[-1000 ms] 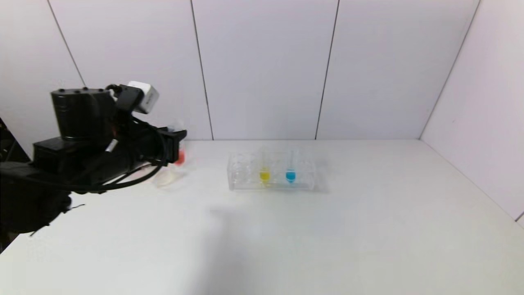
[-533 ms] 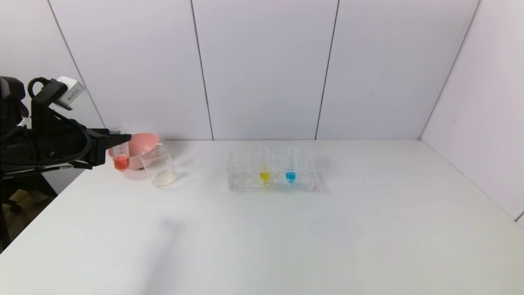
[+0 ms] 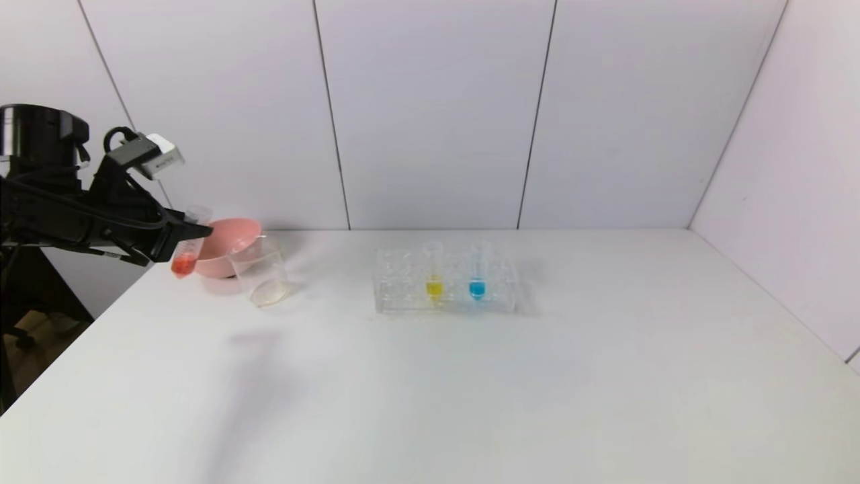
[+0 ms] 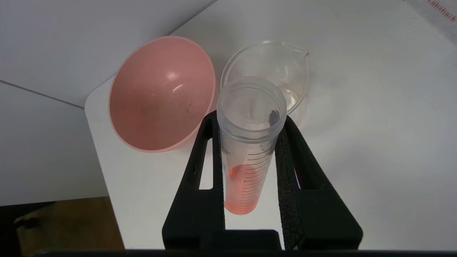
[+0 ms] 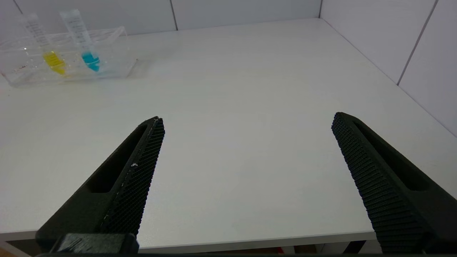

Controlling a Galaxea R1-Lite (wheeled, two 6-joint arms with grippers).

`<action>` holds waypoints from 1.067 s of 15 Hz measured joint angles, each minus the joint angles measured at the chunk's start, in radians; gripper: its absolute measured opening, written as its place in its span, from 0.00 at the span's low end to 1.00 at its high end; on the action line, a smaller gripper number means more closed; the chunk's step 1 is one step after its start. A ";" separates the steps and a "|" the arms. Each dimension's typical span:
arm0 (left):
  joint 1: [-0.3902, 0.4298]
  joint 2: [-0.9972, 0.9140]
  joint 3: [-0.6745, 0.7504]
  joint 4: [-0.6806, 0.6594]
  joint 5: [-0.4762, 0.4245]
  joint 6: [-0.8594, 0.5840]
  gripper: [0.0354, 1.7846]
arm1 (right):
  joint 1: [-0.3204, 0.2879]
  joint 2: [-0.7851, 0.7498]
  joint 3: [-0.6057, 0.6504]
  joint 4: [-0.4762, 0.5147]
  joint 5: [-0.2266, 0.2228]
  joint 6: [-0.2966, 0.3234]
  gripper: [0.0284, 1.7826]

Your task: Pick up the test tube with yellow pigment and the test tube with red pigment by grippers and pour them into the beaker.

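The red test tube's opening (image 3: 198, 214) is next to the bowl, short of the beaker. Next, my left gripper moves right and tilts the red test tube's opening over the beaker's rim (image 3: 254, 251).
My left gripper (image 3: 187, 233) (image 4: 250, 119) is shut on the test tube with red pigment (image 3: 183, 261) (image 4: 246, 160). It holds the tube over the table's far left edge, tilted, with the open mouth leaning toward the beaker (image 3: 262, 272) (image 4: 285, 67). The red liquid sits in the tube's lower end. A thin pale film lies in the beaker's bottom. The test tube with yellow pigment (image 3: 434, 281) (image 5: 53, 59) stands upright in the clear rack (image 3: 403, 292) (image 5: 114, 67). My right gripper (image 5: 247, 117) hangs open over the table's near edge, holding nothing.
A pink bowl (image 3: 225, 245) (image 4: 160, 92) stands just left of and behind the beaker, touching it. A tube with blue liquid (image 3: 477, 282) (image 5: 90, 59) stands next to the yellow one in the rack. White walls close off the back and right.
The left arm has swung left from over the beaker, carrying the red tube past the pink bowl. The tube has since tipped from upright to a slant.
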 joint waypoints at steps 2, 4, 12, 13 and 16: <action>-0.025 0.052 -0.040 0.024 0.069 0.082 0.23 | 0.000 0.000 0.000 0.000 0.000 0.000 0.96; -0.055 0.086 -0.078 0.055 0.104 0.122 0.23 | 0.000 0.000 0.000 0.000 0.000 0.000 0.96; -0.134 0.141 -0.402 0.450 0.224 0.204 0.23 | 0.000 0.000 0.000 0.000 0.000 0.000 0.96; -0.135 0.148 -0.446 0.508 0.230 0.207 0.23 | 0.000 0.000 0.000 0.000 0.000 0.000 0.96; -0.136 0.172 -0.580 0.682 0.235 0.210 0.23 | 0.000 0.000 0.000 0.000 0.000 0.000 0.96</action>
